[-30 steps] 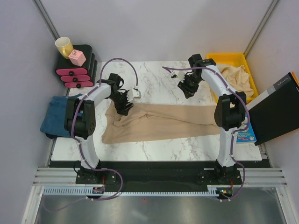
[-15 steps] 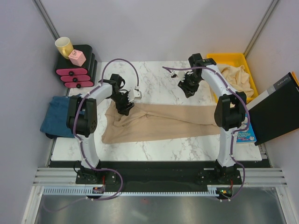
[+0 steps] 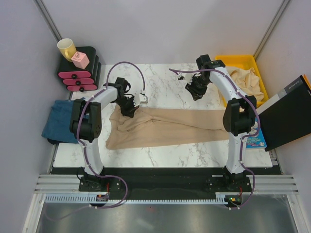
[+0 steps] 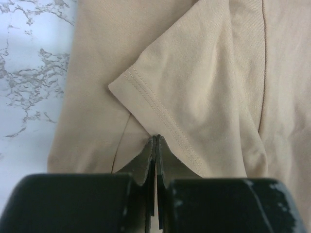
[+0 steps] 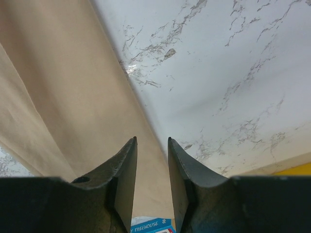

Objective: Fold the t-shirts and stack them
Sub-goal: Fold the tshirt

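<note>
The folded-over sleeve's hem runs at a slant across the tan t-shirt, so the robot's left gripper should open, grab the sleeve and lay it out flat toward the tan t-shirt's near edge.
A tan t-shirt lies spread lengthwise across the marble table. My left gripper is down on its left end, shut on the hem of a folded-over sleeve; in the left wrist view the gripper's tips meet right at that hem. My right gripper hangs open above the table past the shirt's far edge, with nothing between its fingers; the tan t-shirt lies below and to its left. A teal-blue t-shirt lies off the table's left edge. More tan t-shirts sit in the yellow bin.
A black and pink rack with a yellow mug and a pink block stands at the back left. A black box leans at the right edge over a blue book. Grey walls close in the sides and back.
My left gripper has shut on the sleeve hem; it stood open before. The right gripper has drifted slightly toward the back of the table.
</note>
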`<state>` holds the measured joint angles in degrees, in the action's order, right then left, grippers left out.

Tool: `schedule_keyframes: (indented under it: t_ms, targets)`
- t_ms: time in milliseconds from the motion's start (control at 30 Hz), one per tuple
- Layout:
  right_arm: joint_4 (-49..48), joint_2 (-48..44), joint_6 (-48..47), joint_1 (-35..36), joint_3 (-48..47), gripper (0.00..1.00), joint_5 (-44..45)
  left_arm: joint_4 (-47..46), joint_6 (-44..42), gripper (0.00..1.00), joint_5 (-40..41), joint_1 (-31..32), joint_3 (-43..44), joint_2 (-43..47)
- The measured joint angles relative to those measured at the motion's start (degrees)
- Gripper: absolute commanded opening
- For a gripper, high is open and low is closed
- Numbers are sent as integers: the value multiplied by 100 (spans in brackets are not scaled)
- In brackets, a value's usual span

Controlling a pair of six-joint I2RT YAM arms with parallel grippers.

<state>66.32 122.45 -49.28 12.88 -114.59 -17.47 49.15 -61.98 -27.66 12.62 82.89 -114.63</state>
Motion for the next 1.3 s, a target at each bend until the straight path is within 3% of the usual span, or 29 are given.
schedule_keyframes:
  t_ms: [267, 300, 367, 400, 500, 900, 967, 1100, 1133, 1300]
  targets:
    - [-2, 0, -4, 0, 0, 38, 44, 85, 0, 3, -9, 0, 0, 284]
    - [-2, 0, -4, 0, 0, 38, 46, 96, 0, 29, -15, 0, 0, 341]
    - [-2, 0, -4, 0, 0, 38, 46, 131, -20, 50, -55, 7, 0, 435]
    - [-4, 0, -4, 0, 0, 38, 46, 149, 2, 57, -70, 7, 0, 455]
    - [-4, 0, -7, 0, 0, 38, 48, 177, 42, 58, -98, 11, -11, 442]
    - [-9, 0, -22, 0, 0, 38, 87, 179, 44, 50, -103, 37, -13, -63]
    - [-9, 0, -22, 0, 0, 38, 92, 173, 44, 43, -107, 39, 7, -98]
    - [-15, 0, -22, 0, 0, 38, 109, 175, 42, 13, -109, 44, 17, -98]
    - [-15, 0, -22, 0, 0, 38, 109, 177, 52, 2, -111, 48, 20, -98]
    - [-17, 0, -22, 0, 0, 38, 116, 177, 46, 2, -114, 66, 20, -98]
